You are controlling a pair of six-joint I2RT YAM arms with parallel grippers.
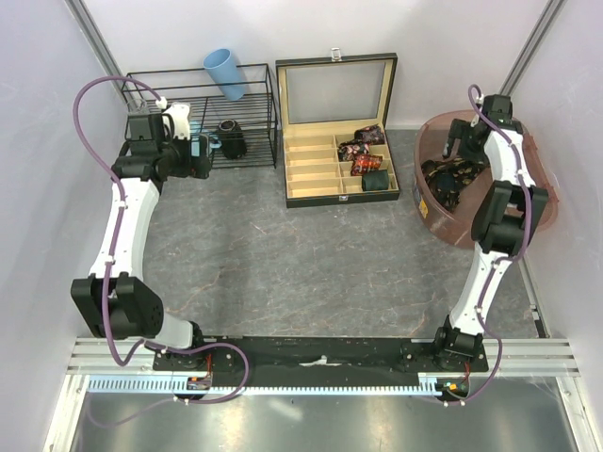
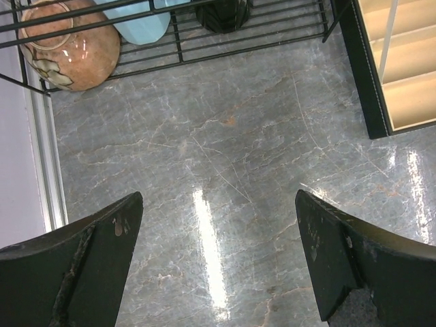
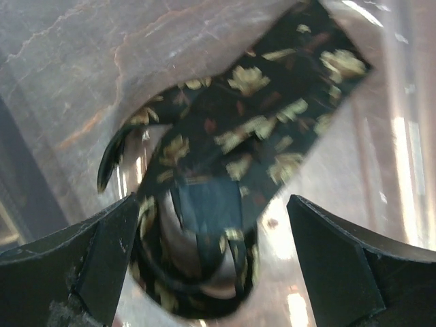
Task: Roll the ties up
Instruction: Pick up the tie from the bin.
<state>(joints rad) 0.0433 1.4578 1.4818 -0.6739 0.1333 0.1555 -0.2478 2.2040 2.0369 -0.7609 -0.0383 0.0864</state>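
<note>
The dark tie's wide end [image 3: 300,71] is spread clear of its loop, so I should lower my right gripper next with fingers open and close on the piece of the tie [image 3: 203,151] beside the loop.
A loose dark tie [image 3: 252,129] with tan prints lies crumpled in the brown see-through tub [image 1: 528,151] at the right, partly looped on itself. My right gripper [image 3: 211,231] hangs open just above it, with the tie's loop between the fingers but not clamped. From above, the right gripper [image 1: 455,141] is inside the tub over the ties [image 1: 443,181]. Several rolled ties [image 1: 363,155] sit in the wooden box [image 1: 311,184]. My left gripper [image 2: 218,197] is open over bare table, holding nothing; seen from above, the left gripper [image 1: 209,149] is at the wire rack's front.
A black wire rack [image 1: 250,104] at the back left holds a blue cup [image 1: 226,71] and a black mug [image 1: 231,139]. The left wrist view shows a brown vase [image 2: 65,44] and a pale blue cup [image 2: 139,24] there. The box's lid [image 1: 337,89] stands open.
</note>
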